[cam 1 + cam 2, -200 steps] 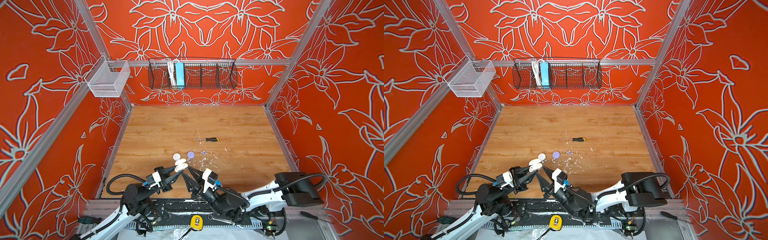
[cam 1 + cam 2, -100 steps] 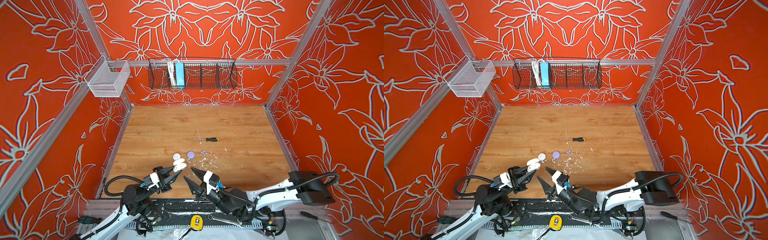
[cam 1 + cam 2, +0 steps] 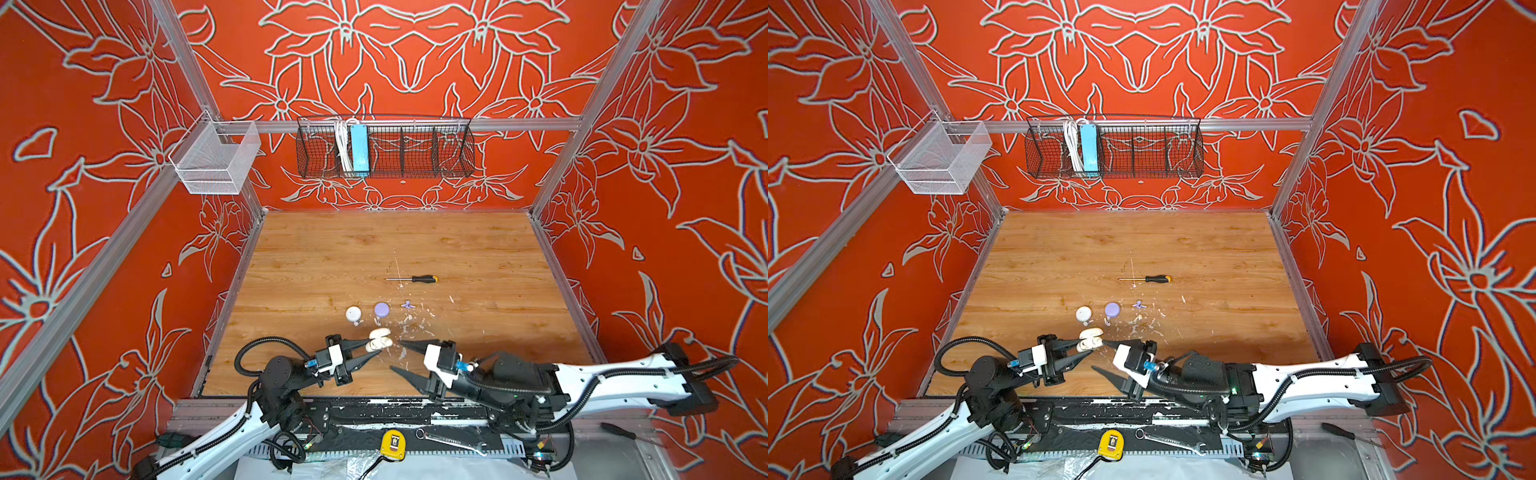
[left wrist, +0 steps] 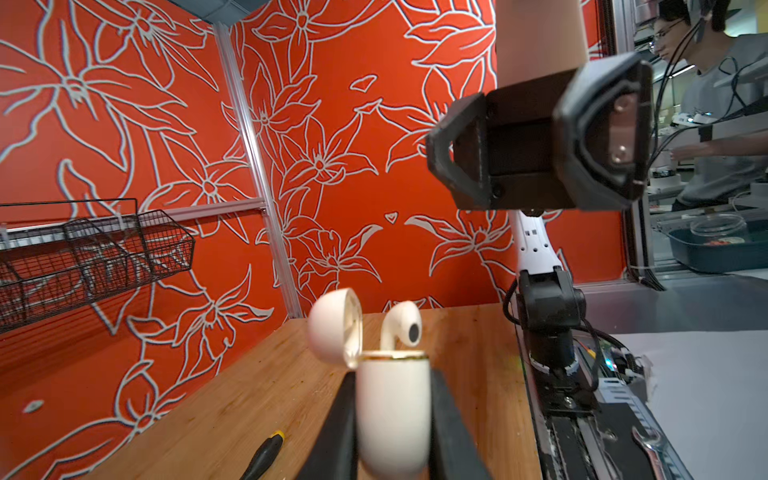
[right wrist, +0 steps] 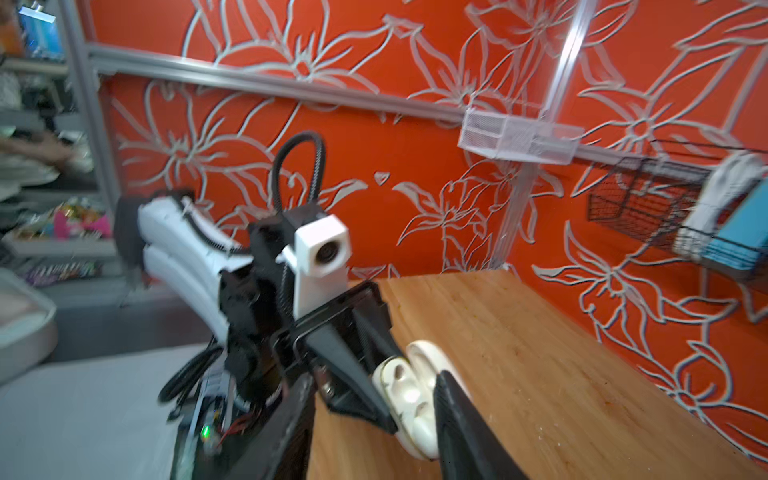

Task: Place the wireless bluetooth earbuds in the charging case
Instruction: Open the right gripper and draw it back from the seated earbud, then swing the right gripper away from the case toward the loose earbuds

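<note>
The white earbud sits too shallow (image 4: 389,341) in the charging case, so the robot's left gripper should stay still while its closed right gripper pushes the earbud's head (image 4: 405,322) down.
My left gripper (image 3: 375,348) (image 3: 1085,348) (image 4: 392,409) is shut on the cream charging case (image 3: 380,338) (image 3: 1090,338) (image 4: 392,411) (image 5: 409,395), held low over the table's front with its lid (image 4: 336,324) swung open. One white earbud (image 4: 403,326) stands in the case, its head above the rim. My right gripper (image 3: 397,355) (image 3: 1099,355) (image 5: 374,380) is open just right of the case, nothing between its fingers. Lilac earbuds (image 3: 408,305) (image 3: 1139,305) lie on the wood farther back.
A round white case (image 3: 353,313) and a purple case (image 3: 381,308) sit behind the grippers, each with a small white piece beside it. A screwdriver (image 3: 415,279) lies mid-table among white flecks. Wire baskets (image 3: 384,149) hang on the back wall. A tape measure (image 3: 392,442) rests on the front rail.
My right gripper has drawn back a little to the right of the case, and its arm has stretched out rightward. The left gripper still holds the case, and has carried it a little to the right and turned it.
</note>
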{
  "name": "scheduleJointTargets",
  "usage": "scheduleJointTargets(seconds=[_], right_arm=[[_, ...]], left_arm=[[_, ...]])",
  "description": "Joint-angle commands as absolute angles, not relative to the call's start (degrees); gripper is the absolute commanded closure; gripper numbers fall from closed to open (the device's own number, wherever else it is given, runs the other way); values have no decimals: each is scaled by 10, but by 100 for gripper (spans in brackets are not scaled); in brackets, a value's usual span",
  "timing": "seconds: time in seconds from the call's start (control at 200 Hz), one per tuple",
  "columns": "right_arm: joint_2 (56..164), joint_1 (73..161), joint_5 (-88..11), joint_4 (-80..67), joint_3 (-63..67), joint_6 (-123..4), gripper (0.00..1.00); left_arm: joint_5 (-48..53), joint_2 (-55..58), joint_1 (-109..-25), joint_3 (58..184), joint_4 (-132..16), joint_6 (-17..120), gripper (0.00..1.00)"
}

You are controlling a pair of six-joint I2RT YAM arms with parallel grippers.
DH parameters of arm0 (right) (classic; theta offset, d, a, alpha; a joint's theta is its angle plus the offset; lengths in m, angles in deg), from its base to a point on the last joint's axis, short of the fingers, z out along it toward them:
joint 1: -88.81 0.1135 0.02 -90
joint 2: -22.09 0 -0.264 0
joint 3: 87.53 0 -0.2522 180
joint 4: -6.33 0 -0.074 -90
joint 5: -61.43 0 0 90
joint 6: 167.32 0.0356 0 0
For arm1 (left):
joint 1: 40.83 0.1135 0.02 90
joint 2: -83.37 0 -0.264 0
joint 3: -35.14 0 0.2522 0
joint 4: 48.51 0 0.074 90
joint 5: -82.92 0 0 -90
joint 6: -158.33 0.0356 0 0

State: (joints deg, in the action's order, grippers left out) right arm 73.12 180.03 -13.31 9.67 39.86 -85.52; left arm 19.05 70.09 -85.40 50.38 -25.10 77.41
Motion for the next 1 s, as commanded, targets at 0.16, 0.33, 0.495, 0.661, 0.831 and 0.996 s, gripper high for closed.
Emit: scheduleJointTargets(seconds=[0.16, 0.33, 0.495, 0.661, 0.831, 0.996], right_arm=[[766, 1796, -125, -34, 355, -881, 60], [742, 1794, -98, -34, 362, -888, 54], [727, 1793, -82, -35, 366, -891, 54], [737, 1785, -64, -36, 359, -889, 62], [751, 1767, -65, -43, 347, -876, 69], [755, 1756, -48, -44, 341, -867, 72]], left_arm=[[208, 716, -854, 520, -238, 786, 100], [209, 712, -854, 521, -239, 787, 100], [211, 710, -854, 522, -239, 789, 100], [214, 708, -855, 522, -240, 790, 100], [219, 706, -855, 524, -240, 791, 100], [219, 706, -855, 524, -242, 791, 100]])
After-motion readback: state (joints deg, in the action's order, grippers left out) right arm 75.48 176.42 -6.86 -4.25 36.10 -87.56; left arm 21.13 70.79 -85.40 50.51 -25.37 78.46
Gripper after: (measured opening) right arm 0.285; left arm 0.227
